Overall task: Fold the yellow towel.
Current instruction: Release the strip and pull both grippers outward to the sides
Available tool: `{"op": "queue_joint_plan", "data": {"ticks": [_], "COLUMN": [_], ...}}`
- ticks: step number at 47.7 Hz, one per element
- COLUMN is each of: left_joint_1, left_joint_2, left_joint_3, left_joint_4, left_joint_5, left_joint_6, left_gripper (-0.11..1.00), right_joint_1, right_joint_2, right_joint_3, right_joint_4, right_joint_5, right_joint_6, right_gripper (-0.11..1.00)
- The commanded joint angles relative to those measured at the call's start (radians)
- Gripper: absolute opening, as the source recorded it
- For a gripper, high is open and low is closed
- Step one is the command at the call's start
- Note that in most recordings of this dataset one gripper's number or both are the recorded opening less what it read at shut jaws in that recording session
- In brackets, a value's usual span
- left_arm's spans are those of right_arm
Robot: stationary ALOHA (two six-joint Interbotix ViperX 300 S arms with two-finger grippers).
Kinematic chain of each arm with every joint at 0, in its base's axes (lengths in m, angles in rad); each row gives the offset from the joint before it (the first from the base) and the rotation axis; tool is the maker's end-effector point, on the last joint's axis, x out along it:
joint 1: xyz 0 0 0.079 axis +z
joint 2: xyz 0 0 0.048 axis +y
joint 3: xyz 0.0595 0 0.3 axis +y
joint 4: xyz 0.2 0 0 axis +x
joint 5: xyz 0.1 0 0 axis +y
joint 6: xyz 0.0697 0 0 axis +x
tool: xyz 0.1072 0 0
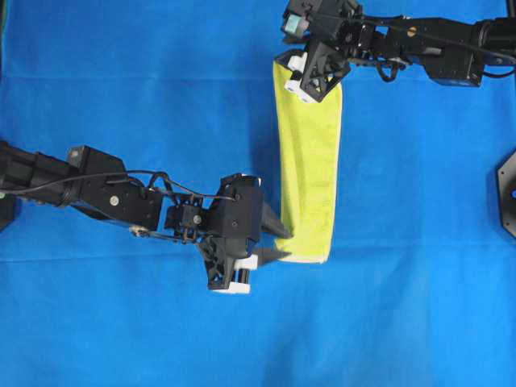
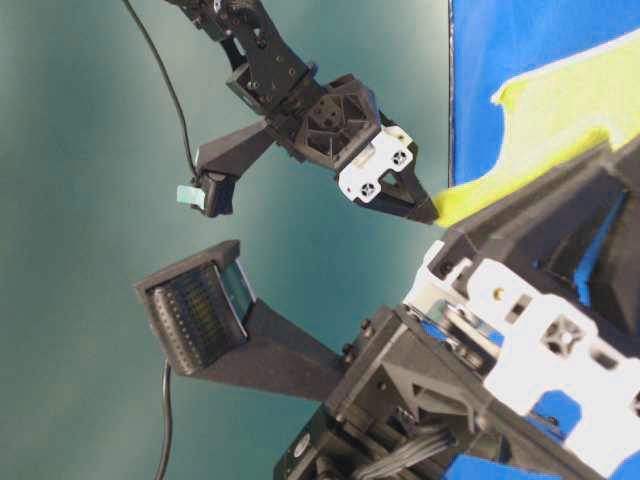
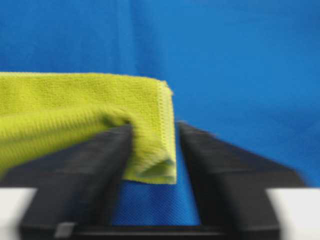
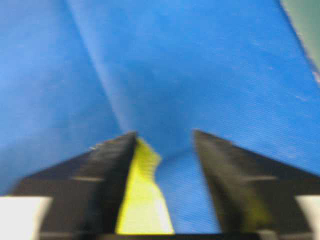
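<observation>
I expect the yellow towel to bend over and lie down flat when I fold it, because the yellow towel's near end [image 1: 306,255] is thin and flat against the blue cloth.
The yellow towel [image 1: 309,161] lies on the blue cloth as a long narrow doubled strip running from far to near. My left gripper [image 1: 282,243] is at the strip's near left corner and stands open. In the left wrist view the towel's folded corner [image 3: 150,150] sits between the fingers, leaning on the left finger [image 3: 95,160], with a blue gap before the right one. My right gripper [image 1: 300,76] is over the strip's far end, also open. In the right wrist view a yellow tip [image 4: 142,200] rests against the left finger [image 4: 100,175], apart from the right one.
Blue cloth [image 1: 145,97] covers the whole table, with a crease line across it near the front. A black mount [image 1: 508,193] sits at the right edge. The table-level view shows both gripper heads close up, with the towel [image 2: 560,110] behind them.
</observation>
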State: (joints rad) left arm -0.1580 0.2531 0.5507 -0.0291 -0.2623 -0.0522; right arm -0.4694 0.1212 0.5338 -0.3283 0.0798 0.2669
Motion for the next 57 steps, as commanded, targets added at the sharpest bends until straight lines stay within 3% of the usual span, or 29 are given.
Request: {"op": "queue_joint_plan", "data": {"ticks": [1, 6, 9, 20, 27, 50, 57], "left_joint_1": [-0.002, -0.002, -0.002, -0.031, -0.031, 0.13, 0.164], "left_joint_2": [-0.049, -0.078, -0.109, -0.282, -0.396, -0.819, -0.885], "left_joint_3": [-0.003, 0.005, 0.008, 0.052, 0.115, 0.434, 0.517], "left_joint_4": [0.002, 0.002, 0.002, 0.002, 0.002, 0.003, 0.002], "left_joint_5": [0.002, 0.037, 0.071, 0.267, 0.322, 0.101, 0.052], "left_joint_6": [-0.002, -0.002, -0.003, -0.003, 0.0, 0.064, 0.066], "left_gripper": [0.5, 0.77, 0.85, 0.77, 0.76, 0.75, 0.75], "right_joint_1": [0.0, 0.003, 0.008, 0.048, 0.075, 0.133, 0.133], "right_joint_2": [-0.02, -0.031, -0.044, -0.155, -0.267, -0.712, -0.799], "right_joint_3": [-0.014, -0.009, -0.006, 0.038, 0.112, 0.479, 0.598], "right_joint_4": [-0.011, -0.018, -0.018, -0.015, 0.0, 0.015, 0.035], "right_joint_5": [-0.006, -0.005, 0.002, 0.071, 0.071, -0.215, -0.307], "right_joint_6": [-0.005, -0.005, -0.005, 0.008, 0.023, 0.084, 0.095], "right_gripper": [0.63, 0.6, 0.57, 0.58, 0.58, 0.58, 0.58]}}
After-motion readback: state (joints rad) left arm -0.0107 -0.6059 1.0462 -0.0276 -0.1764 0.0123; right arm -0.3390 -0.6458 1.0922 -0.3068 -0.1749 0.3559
